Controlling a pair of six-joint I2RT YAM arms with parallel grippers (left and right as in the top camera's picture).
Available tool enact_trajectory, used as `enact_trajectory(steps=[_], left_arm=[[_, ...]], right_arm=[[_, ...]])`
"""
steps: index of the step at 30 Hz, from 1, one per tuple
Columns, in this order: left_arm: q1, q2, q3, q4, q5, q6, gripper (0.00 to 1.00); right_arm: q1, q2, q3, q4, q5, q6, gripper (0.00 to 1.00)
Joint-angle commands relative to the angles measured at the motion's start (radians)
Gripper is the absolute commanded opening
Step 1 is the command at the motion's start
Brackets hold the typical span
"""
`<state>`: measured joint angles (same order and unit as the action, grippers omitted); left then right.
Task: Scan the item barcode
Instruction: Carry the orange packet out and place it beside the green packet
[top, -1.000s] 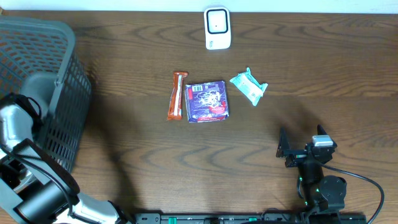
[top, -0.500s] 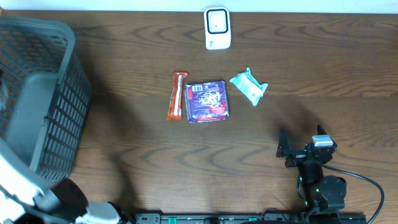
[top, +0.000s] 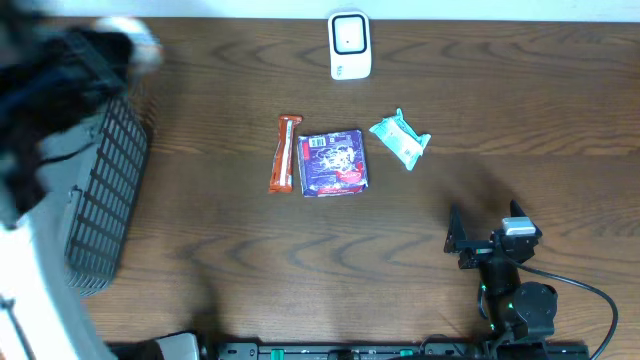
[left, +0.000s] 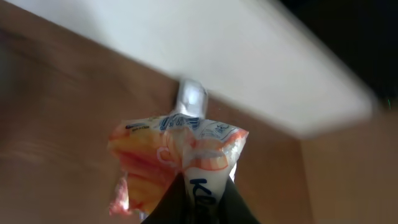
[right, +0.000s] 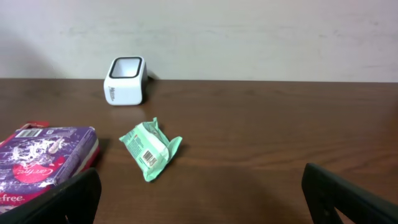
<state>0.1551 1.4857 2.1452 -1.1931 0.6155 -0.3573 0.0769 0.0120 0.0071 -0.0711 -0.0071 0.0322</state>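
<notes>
The space beside the purple packet is clear. My left gripper should go on carrying the orange-and-white packet until it hangs there, and then let go.
My left gripper (left: 200, 210) is shut on an orange-and-white packet (left: 163, 159), which sticks up from between the dark fingers and fills the middle of the left wrist view. Beyond the packet a blurred white scanner (left: 191, 99) shows at the table's far edge. Overhead, the left arm (top: 55, 75) is a dark blur over the basket at the far left, and its gripper cannot be made out there. The white scanner (top: 350, 45) (right: 125, 81) stands at the back centre. My right gripper (top: 485, 216) (right: 199, 193) rests open near the front right, holding nothing.
A grey mesh basket (top: 105, 215) stands at the left edge. On the table's middle lie an orange bar (top: 284, 153), a purple packet (top: 334, 163) (right: 43, 155) and a green packet (top: 400, 139) (right: 149, 148) with its barcode facing up.
The left arm has swung from the lower left up over the basket toward the back left, blurred by its motion. The right arm and the items on the table have not moved.
</notes>
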Motion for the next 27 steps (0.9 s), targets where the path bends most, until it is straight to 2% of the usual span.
enact_trajectory(steps=[1,6,10,13,16,27], left_arm=[[-0.211,0.077,-0.017,-0.026,-0.043,0.088,0.07],[-0.451,0.211,-0.017,-0.04,-0.198,0.089,0.08],[-0.594,0.353,-0.017,-0.035,-0.323,0.087,0.09],[-0.653,0.438,-0.017,-0.033,-0.38,0.087,0.09],[-0.703,0.542,-0.017,-0.013,-0.4,0.087,0.17],[-0.739,0.731,-0.017,0.087,-0.388,0.064,0.17]], right_arm=[[-0.003,-0.004,-0.002,-0.004,-0.003,-0.015,0.99],[-0.003,-0.004,-0.002,-0.004,-0.003,-0.015,0.99],[-0.003,-0.005,-0.002,-0.004,-0.003,-0.015,0.99],[-0.003,-0.004,-0.002,-0.004,-0.003,-0.015,0.99],[-0.003,-0.004,-0.002,-0.004,-0.003,-0.015,0.99],[-0.003,-0.005,-0.002,-0.004,-0.003,-0.015,0.99]])
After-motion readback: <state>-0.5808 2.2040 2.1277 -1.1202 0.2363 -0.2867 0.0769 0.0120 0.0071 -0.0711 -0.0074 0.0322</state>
